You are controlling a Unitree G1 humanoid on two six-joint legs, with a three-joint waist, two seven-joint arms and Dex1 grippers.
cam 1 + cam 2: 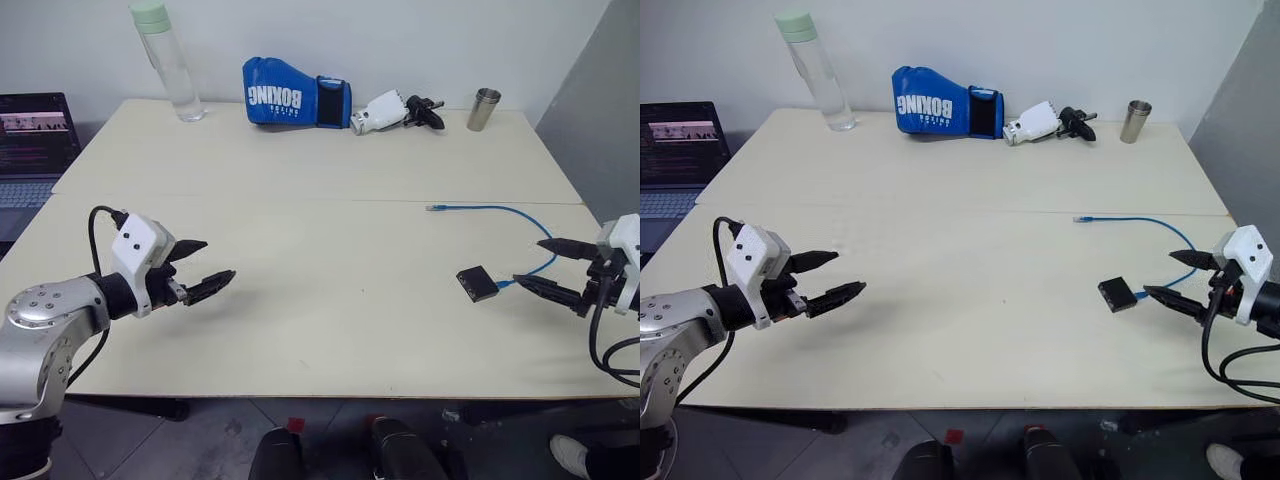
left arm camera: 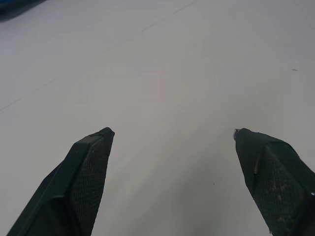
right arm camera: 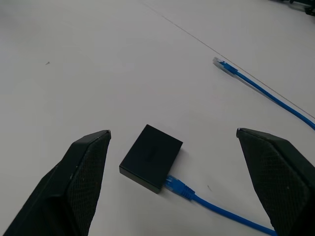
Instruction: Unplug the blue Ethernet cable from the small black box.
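Note:
I expect the small black box (image 1: 477,283) to come up still attached when I lift the cable, because the blue Ethernet cable's plug (image 1: 504,284) sits inside the port.
The small black box (image 1: 477,283) lies flat on the pale table (image 1: 330,200), toward its right side. The blue Ethernet cable (image 1: 500,209) is plugged into the box's right end (image 3: 177,186), loops away across the table and ends in a free plug (image 3: 220,63). My right gripper (image 1: 534,265) hovers just right of the box, open, fingers (image 3: 78,182) wide apart and nothing between them. My left gripper (image 1: 212,262) is open over bare table at the left, far from the box.
Along the far edge stand a clear bottle (image 1: 168,62), a blue boxing glove (image 1: 293,94), a spare white and black gripper (image 1: 395,110) and a metal cup (image 1: 484,109). A laptop (image 1: 35,140) sits off the left edge. A seam (image 1: 300,197) crosses the table.

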